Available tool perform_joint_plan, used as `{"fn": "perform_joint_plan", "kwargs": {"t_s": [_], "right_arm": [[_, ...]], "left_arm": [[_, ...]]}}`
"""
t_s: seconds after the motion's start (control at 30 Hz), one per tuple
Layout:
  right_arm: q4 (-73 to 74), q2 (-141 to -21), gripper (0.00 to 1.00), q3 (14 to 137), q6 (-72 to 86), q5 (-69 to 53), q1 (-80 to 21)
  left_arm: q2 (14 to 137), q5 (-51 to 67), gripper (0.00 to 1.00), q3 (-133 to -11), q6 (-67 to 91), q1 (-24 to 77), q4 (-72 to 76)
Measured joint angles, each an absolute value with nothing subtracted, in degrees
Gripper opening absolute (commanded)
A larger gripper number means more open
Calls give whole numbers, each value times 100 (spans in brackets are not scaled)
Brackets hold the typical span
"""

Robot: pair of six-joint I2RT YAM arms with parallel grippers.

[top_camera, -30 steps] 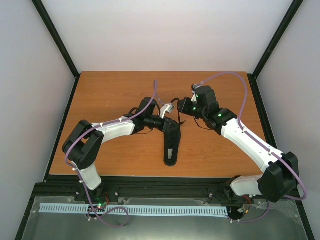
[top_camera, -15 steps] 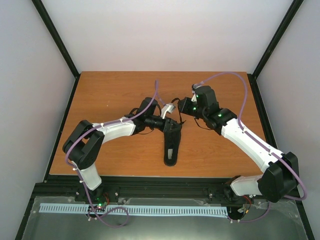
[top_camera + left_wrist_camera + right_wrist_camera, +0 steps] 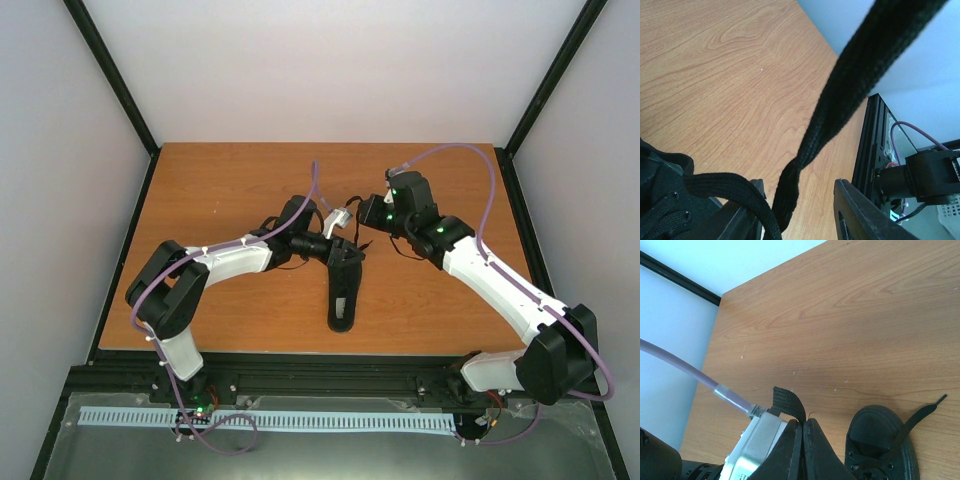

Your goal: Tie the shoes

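The black lace [image 3: 807, 147] runs loosely through the open fingers of my left gripper, so my right gripper should bring the lace end toward the shoe [image 3: 345, 285] before my left gripper closes.
The small black shoe [image 3: 341, 295] lies on the wooden table [image 3: 220, 190], toe towards the far edge. My left gripper [image 3: 346, 250] is at the shoe's laced top. In the left wrist view it [image 3: 799, 210] is open, and a black lace [image 3: 840, 100] runs taut between its fingers [image 3: 860, 212] without being pinched. My right gripper [image 3: 363, 216] is just beyond the shoe, a little to the right. In the right wrist view it [image 3: 803, 424] is shut on a black lace [image 3: 787, 400] whose short end curls out above the tips. The shoe's toe [image 3: 880, 437] shows below it.
A second lace end [image 3: 920, 415] trails from the shoe across the table. The left wrist's silver camera housing [image 3: 757, 445] and purple cable [image 3: 685, 370] sit right beside my right fingers. Black frame rails [image 3: 120, 90] and white walls bound the table.
My left gripper has opened wider. Both arms hold their places at the shoe, and the right gripper stays shut on the lace.
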State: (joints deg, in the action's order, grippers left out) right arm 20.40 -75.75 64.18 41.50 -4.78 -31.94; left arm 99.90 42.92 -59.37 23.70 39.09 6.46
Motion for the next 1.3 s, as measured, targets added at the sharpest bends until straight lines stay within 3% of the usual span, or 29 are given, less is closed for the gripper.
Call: {"fn": "perform_joint_plan", "kwargs": {"t_s": [0.3,0.5,0.77,1.3], "right_arm": [[2062,-7581,3,6475,4158,-637,-3194],[2056,-7612,3,6543,4158,-770,-3192],[1968,-7948,3,6554,4143,-867,-3188],[1973,-8818,3,6554,4108,-1166,-3192]], "left_arm": [[10016,4086,37,-5983,2366,3931,604],[10095,3918,18,-6123,2281,3966,523],[10095,3721,2,-6082,2246,3988,395],[9415,3402,1,-5192,2473,3990,711]]}}
